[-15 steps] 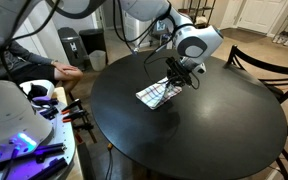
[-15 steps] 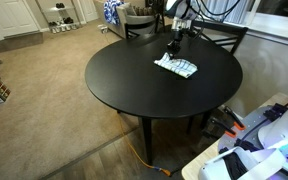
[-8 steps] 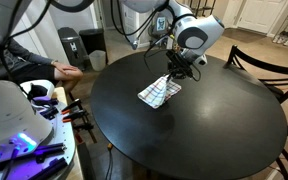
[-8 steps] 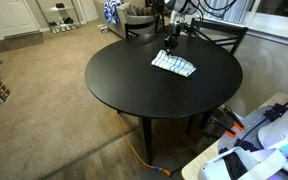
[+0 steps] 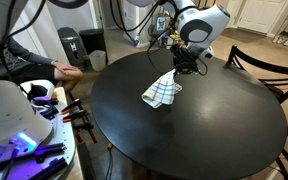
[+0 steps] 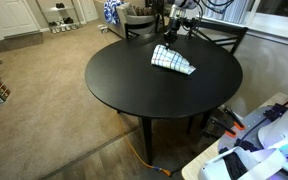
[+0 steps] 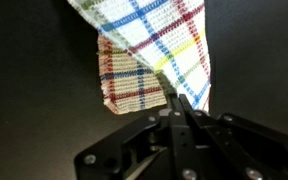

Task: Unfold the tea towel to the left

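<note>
I should use my gripper to carry the tea towel's raised edge [image 5: 174, 74] back across toward the empty tabletop [image 5: 129, 80] beyond, because that edge is on the wrong side of the tea towel's folded layer.
The tea towel [image 5: 162, 91] is a small white cloth with a coloured checked grid. It hangs from my gripper [image 5: 181, 68] over the round black table [image 5: 184, 135], its lower end still resting on the top. In an exterior view the towel [image 6: 172, 60] hangs below the gripper [image 6: 170, 38] near the table's far side. In the wrist view the towel [image 7: 154, 50] fills the top middle, with a folded layer showing at its left, and my gripper [image 7: 181, 103] is shut on one edge of it.
Dark wooden chairs [image 5: 262, 68] stand at the table's far side, also seen behind it [image 6: 216, 38]. A person's arm [image 5: 56, 70] and robot hardware [image 5: 14, 120] are at the left. A white unit [image 6: 259, 140] stands beside the table.
My gripper has risen with the towel's edge. The cloth has partly lifted off the table top and now hangs more upright.
</note>
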